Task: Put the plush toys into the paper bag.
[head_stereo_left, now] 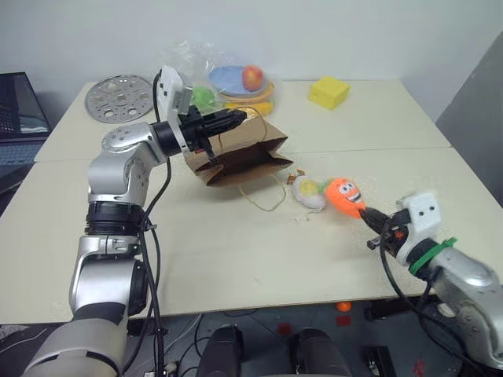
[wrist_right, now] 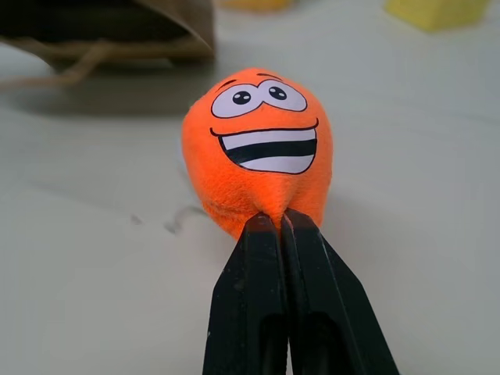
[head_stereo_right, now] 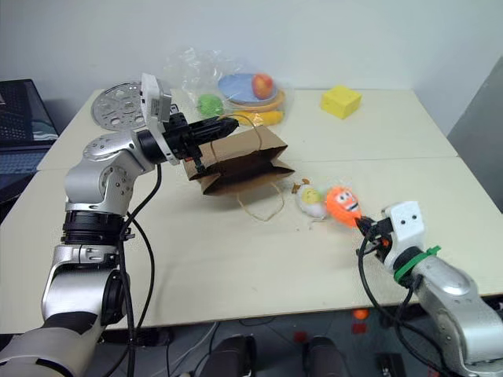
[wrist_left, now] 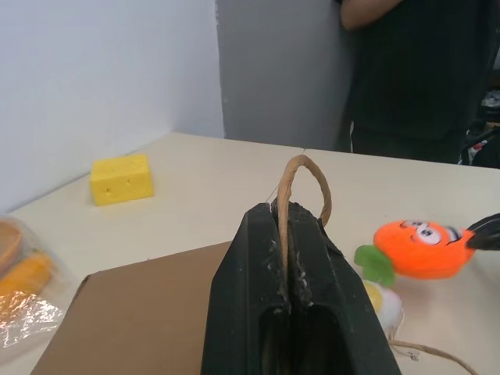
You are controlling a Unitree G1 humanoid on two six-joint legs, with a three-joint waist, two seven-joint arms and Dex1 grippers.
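I should keep carrying the carrot in with my right gripper until it is deep inside, as the orange carrot's wide end (head_stereo_left: 338,191) points toward the paper bag's gaping opening (head_stereo_left: 246,164).
The brown paper bag (head_stereo_left: 244,157) lies tilted on the table with its mouth toward my right side. My left gripper (head_stereo_left: 238,118) is shut on its tan cord handle (wrist_left: 301,168) and holds that edge up. An orange carrot plush toy (wrist_right: 258,148) with a grinning face is pinched at its narrow end by my right gripper (wrist_right: 277,220), which is shut on it. The carrot (head_stereo_left: 343,195) seems to be a little above the tabletop, right of the bag. Between carrot and bag lies the whitish egg toy (head_stereo_left: 309,193) with a yellow face, beside the bag's loose second handle.
A yellow block (head_stereo_left: 328,92) sits at the back right. A clear plastic bag of fruit and plates (head_stereo_left: 228,78) stands behind the paper bag, with a round metal disc (head_stereo_left: 118,97) at the back left. A person in dark clothes (wrist_left: 422,70) stands past the table's right side.
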